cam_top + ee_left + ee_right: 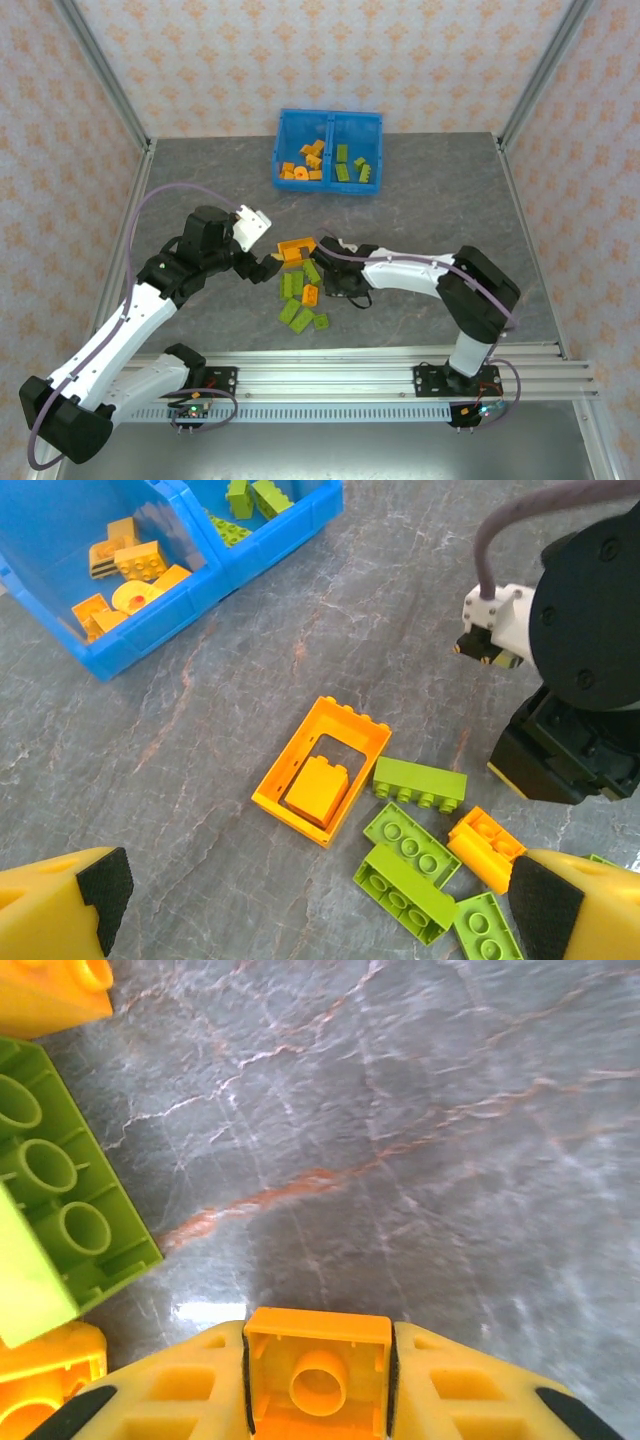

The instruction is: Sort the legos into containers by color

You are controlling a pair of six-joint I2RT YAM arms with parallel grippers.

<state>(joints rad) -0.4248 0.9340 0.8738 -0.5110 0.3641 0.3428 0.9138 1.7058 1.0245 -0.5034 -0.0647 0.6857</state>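
I should move my left gripper to the left out of the way while the orange brick goes to the blue container (302, 158), because my right gripper's wrist is crowding the pile (305, 286) in front of my left gripper.
Loose legos lie mid-table: the orange hollow square piece (295, 248) (322, 770) with an orange brick (318, 788) inside it, and lime green bricks (292, 285) (420, 783) beside it. My right gripper (322, 290) (318, 1380) is shut on a small orange brick (318, 1372), hollow underside toward the camera, at the right edge of the pile. My left gripper (266, 266) (320, 910) hangs open just left of the pile, holding nothing. The blue containers (326, 186) (150, 630) stand at the back: orange bricks (301, 168) in the left compartment, green ones (352, 165) in the right.
Beside the right gripper lie an upturned green brick (62, 1195) and two more orange bricks (45, 990) (40, 1375). The right arm's wrist (580, 650) stands close to the right of the pile. Metal frame posts and patterned walls enclose the table (200, 190).
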